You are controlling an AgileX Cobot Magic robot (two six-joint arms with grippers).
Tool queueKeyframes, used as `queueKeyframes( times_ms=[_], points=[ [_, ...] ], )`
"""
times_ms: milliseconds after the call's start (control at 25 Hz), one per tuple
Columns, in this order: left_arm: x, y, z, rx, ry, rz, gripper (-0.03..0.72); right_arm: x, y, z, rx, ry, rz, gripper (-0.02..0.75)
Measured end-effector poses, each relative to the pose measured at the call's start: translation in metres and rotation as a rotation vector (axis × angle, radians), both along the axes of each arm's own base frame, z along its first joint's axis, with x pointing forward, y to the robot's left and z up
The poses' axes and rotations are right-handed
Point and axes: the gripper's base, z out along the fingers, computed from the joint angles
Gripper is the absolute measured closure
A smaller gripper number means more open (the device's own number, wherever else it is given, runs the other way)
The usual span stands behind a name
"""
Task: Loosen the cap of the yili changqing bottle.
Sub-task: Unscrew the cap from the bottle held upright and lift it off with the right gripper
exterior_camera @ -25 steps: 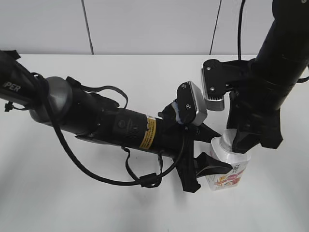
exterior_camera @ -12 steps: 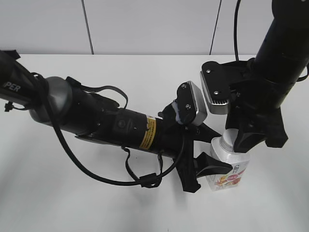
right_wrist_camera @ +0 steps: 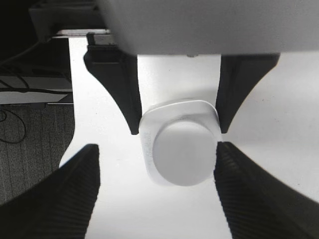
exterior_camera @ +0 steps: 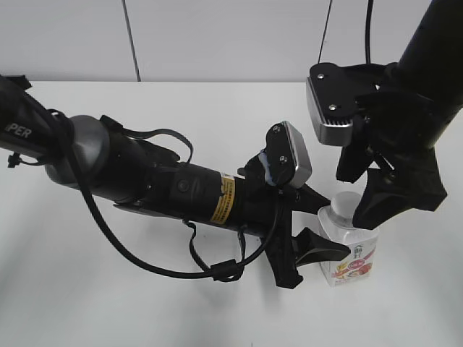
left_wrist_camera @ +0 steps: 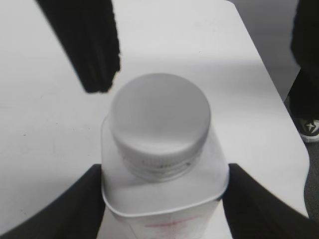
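The white cap [exterior_camera: 346,204] will come off in one piece when I lift it, because the even round rim [right_wrist_camera: 184,120] shows a separate piece over the neck.
The yili changqing bottle [exterior_camera: 353,259] stands upright on the white table, white with a pink-red label. My left gripper [exterior_camera: 324,225] is shut on the bottle's body below the shoulders; the left wrist view shows the bottle [left_wrist_camera: 164,194] between its jaws [left_wrist_camera: 162,209]. The white cap [exterior_camera: 345,205] sits on the neck and also shows in the left wrist view [left_wrist_camera: 159,119] and the right wrist view [right_wrist_camera: 184,152]. My right gripper [exterior_camera: 359,196] hovers just above the cap, open; its jaws [right_wrist_camera: 157,191] stand wide, the cap near the right finger.
The white table [exterior_camera: 181,101] runs to a back edge against a grey wall. The table's right edge and the floor show in the left wrist view [left_wrist_camera: 279,84]. My left arm [exterior_camera: 145,181] lies across the middle of the table.
My right gripper has let go of the cap, opened and risen up and to the right. The bottle has turned slightly in the left gripper, which has stayed put.
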Motion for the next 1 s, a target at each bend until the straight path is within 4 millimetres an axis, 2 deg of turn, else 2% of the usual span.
queueKeyframes(
  times_ms=[320,520,840,1000],
  points=[
    [0.0,0.0,0.0,0.001,0.0,0.001,0.249,-0.008,-0.007,0.019,-0.006,-0.002,-0.228,0.171],
    [0.003,0.002,0.005,0.025,-0.028,0.022,0.249,-0.009,-0.011,0.02,-0.05,0.029,-0.424,0.172],
    [0.004,0.002,0.006,0.034,-0.025,0.039,0.251,-0.006,-0.01,0.021,-0.031,0.12,-0.876,0.172],
    [0.004,0.002,0.007,0.037,-0.016,0.05,0.251,-0.002,-0.007,0.021,0.01,0.079,-0.866,0.172]
  ],
)
